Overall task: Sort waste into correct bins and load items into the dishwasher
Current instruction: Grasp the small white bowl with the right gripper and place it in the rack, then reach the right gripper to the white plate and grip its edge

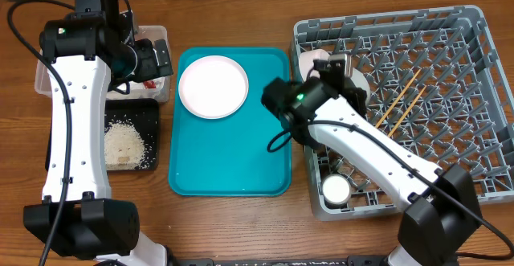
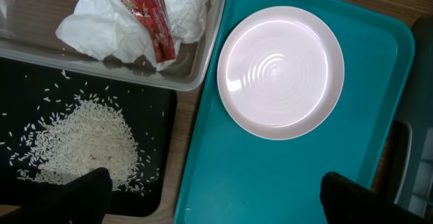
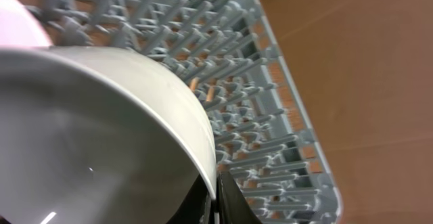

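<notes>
My right gripper is holding the white bowl (image 3: pixel 152 92) tilted over the grey rack's wires (image 3: pixel 186 65) beside the pink dish. It should keep lowering the bowl and let go once the wires hold it up.
A pale pink plate (image 1: pixel 213 86) lies on the teal tray (image 1: pixel 233 165); it also shows in the left wrist view (image 2: pixel 281 72). My left gripper (image 2: pixel 216 204) is open and empty, high over the tray's left edge, beside the bins (image 1: pixel 152 61). My right gripper (image 3: pixel 213 197) is shut on the rim of a white bowl (image 3: pixel 88 129), held over the left end of the grey dish rack (image 1: pixel 474 97). In the overhead view the right gripper (image 1: pixel 341 69) hides most of the bowl. Wooden chopsticks (image 1: pixel 401 97) lie in the rack.
A clear bin (image 2: pixel 101 61) holds crumpled white tissue (image 2: pixel 101 24) and a red wrapper (image 2: pixel 152 14). A black tray (image 1: pixel 128 141) holds spilled rice (image 2: pixel 81 143). A white cup (image 1: pixel 336 188) sits at the rack's near left corner. A pink dish (image 1: pixel 315 59) stands at the rack's far left.
</notes>
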Robot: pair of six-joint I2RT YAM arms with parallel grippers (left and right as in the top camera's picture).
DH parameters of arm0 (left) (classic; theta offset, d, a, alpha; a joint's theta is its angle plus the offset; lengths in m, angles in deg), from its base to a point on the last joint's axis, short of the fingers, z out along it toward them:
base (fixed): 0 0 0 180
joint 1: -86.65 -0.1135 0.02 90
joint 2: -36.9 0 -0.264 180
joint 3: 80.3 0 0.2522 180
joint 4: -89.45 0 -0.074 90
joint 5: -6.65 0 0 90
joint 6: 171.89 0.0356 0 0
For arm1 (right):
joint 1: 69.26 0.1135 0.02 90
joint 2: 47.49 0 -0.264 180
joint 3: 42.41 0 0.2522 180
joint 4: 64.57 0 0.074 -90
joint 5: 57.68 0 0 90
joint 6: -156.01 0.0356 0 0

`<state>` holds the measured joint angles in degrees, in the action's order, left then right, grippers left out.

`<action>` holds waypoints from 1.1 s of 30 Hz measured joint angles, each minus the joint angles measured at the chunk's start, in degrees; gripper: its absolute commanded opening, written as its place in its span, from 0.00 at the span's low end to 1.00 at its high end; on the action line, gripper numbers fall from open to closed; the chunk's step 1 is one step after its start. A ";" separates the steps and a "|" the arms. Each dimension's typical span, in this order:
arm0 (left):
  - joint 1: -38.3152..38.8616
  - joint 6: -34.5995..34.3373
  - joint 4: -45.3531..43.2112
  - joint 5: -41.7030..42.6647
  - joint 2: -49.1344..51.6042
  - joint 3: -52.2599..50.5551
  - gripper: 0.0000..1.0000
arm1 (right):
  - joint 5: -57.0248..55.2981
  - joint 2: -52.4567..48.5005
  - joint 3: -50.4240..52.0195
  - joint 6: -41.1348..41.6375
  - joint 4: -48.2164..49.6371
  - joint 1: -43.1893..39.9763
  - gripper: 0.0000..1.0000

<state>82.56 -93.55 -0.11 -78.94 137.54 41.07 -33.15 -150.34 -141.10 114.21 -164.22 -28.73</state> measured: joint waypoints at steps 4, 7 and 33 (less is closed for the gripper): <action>-0.02 0.00 -0.02 0.00 0.00 0.00 1.00 | -4.46 0.00 7.45 2.86 3.69 0.00 0.04; 0.00 0.00 -0.02 0.00 0.00 0.00 1.00 | -5.81 0.00 10.49 3.93 6.25 0.00 0.04; 0.00 0.00 -0.15 -0.02 0.00 0.00 1.00 | 31.74 0.13 -11.26 -2.86 25.90 9.11 0.65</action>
<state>82.56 -93.55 -0.26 -78.97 137.54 41.07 -1.42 -150.21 -152.35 111.35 -138.32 -19.61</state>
